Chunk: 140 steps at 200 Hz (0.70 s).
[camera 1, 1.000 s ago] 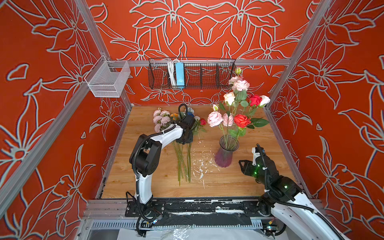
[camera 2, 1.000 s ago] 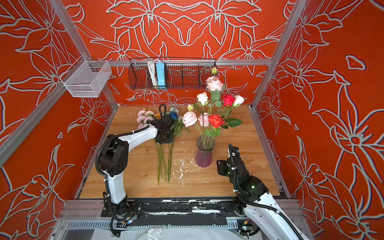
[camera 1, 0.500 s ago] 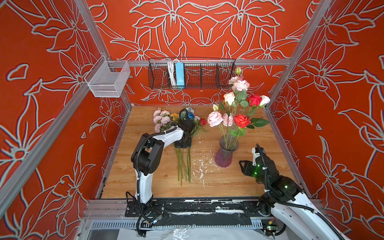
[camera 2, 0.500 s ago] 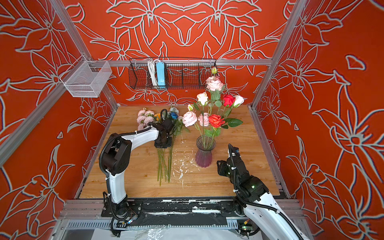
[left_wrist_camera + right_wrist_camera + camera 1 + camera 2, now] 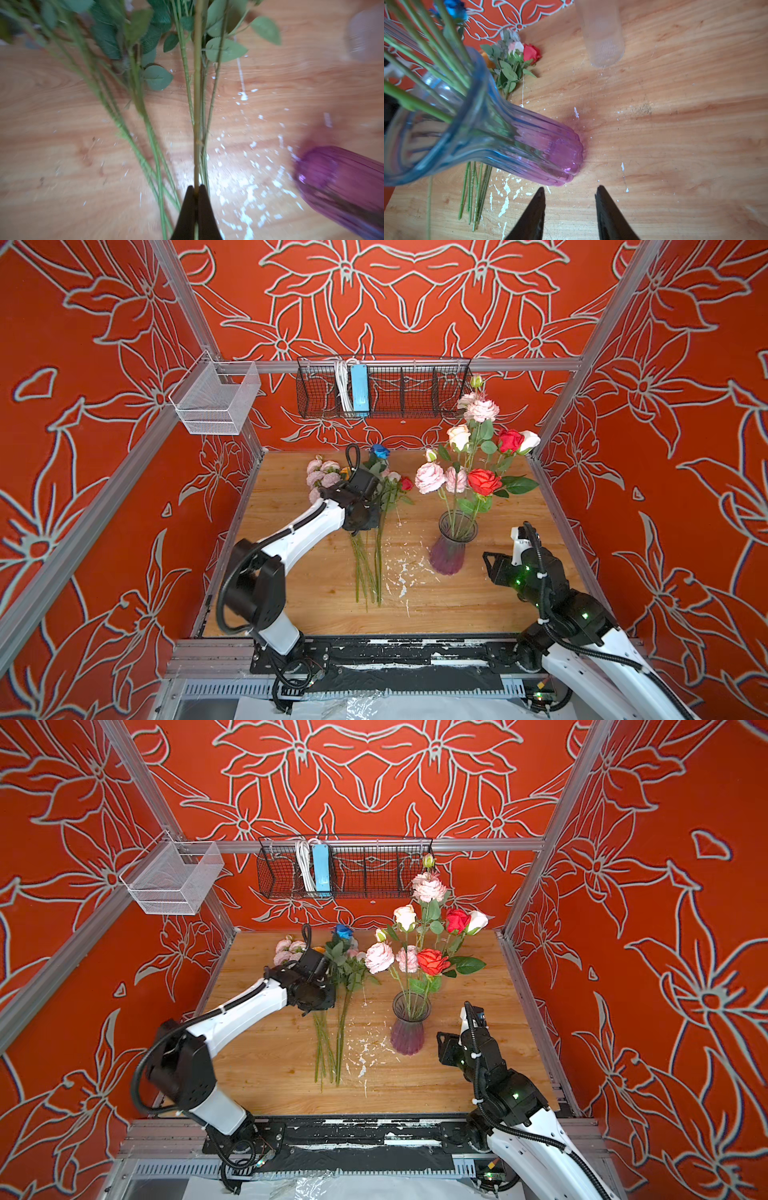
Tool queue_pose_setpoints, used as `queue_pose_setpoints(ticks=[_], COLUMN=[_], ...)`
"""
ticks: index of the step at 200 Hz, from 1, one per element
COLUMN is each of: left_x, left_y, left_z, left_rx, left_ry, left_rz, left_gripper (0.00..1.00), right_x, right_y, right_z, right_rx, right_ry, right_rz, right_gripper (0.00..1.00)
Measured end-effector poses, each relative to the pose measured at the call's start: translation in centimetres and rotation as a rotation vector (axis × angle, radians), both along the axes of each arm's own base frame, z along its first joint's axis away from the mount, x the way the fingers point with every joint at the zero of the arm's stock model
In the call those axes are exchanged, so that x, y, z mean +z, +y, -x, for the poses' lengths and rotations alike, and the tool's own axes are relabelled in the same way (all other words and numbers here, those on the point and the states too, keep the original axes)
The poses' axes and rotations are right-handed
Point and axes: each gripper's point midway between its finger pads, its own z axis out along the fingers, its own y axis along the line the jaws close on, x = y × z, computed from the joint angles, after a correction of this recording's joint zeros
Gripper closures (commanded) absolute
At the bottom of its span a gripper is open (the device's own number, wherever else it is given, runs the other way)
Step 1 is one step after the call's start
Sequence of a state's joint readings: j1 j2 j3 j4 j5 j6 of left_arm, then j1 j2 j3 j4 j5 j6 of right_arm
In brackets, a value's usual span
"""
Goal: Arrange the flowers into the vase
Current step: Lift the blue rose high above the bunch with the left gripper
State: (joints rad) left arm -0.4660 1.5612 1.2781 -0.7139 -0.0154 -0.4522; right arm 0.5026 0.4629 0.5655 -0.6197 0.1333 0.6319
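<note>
My open right gripper should go on, since the blue rose's stem (image 5: 197, 132) runs free above my left gripper's fingers, and approach that stem (image 5: 197, 80) before its fingers close there.
Several loose flowers (image 5: 370, 564) (image 5: 332, 1040) lie in a bundle on the wooden table, heads toward the back wall, a blue rose (image 5: 379, 451) lifted off them in my left gripper. My left gripper (image 5: 195, 190) (image 5: 365, 526) is raised over the bundle's middle and shut on one thin green stem (image 5: 196, 104). The vase (image 5: 451, 551) (image 5: 407, 1036) (image 5: 529, 145), clear at the neck and purple at the base, stands upright to the right. It holds pink, white and red flowers (image 5: 478, 472). My right gripper (image 5: 570, 192) (image 5: 492, 566) is open just right of the vase's base, with nothing between its fingers.
White flecks (image 5: 399, 572) are scattered on the table (image 5: 478, 605) between the bundle and the vase. A black wire basket (image 5: 384, 387) with a blue power strip hangs on the back wall. A white mesh basket (image 5: 216, 402) hangs at the back left corner.
My left gripper rose from the bundle, a little toward the front, now shut on a stem. The right arm has shifted slightly to the right, and the vase has not moved.
</note>
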Motion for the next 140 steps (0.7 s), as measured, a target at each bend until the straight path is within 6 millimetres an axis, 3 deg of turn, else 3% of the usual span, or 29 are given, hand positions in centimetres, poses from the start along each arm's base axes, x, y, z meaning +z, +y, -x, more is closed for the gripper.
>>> queue_pose_setpoints(ticks=[18,75,107,140], left_x=[1.8,4.2,9.0,14.6], left_y=[0.6,1.7,1.6,-0.1], left_z=[1.4,6.3,8.2,8.9], left_rx=[0.012,-0.036,-0.095,-0.190], left_ry=[-0.039,-0.208,-0.455,-0.636], left_rz=[0.033,0.179,0.331,0.458], left_gripper=[1.00,1.00,1.00,1.00], right_x=[1.1,3.0,4.8,7.2], right_y=[-0.1,-0.1,0.9,2.4], right_z=[-0.1,-0.1,0.4,1.2], right_rx=[0.000,0.020,0.089,0.196], right_ry=[-0.024,-0.072,-0.118,-0.199], right_rz=[0.000,0.011,-0.020,-0.068], right_gripper=[0.58,0.56,0.50,0.44])
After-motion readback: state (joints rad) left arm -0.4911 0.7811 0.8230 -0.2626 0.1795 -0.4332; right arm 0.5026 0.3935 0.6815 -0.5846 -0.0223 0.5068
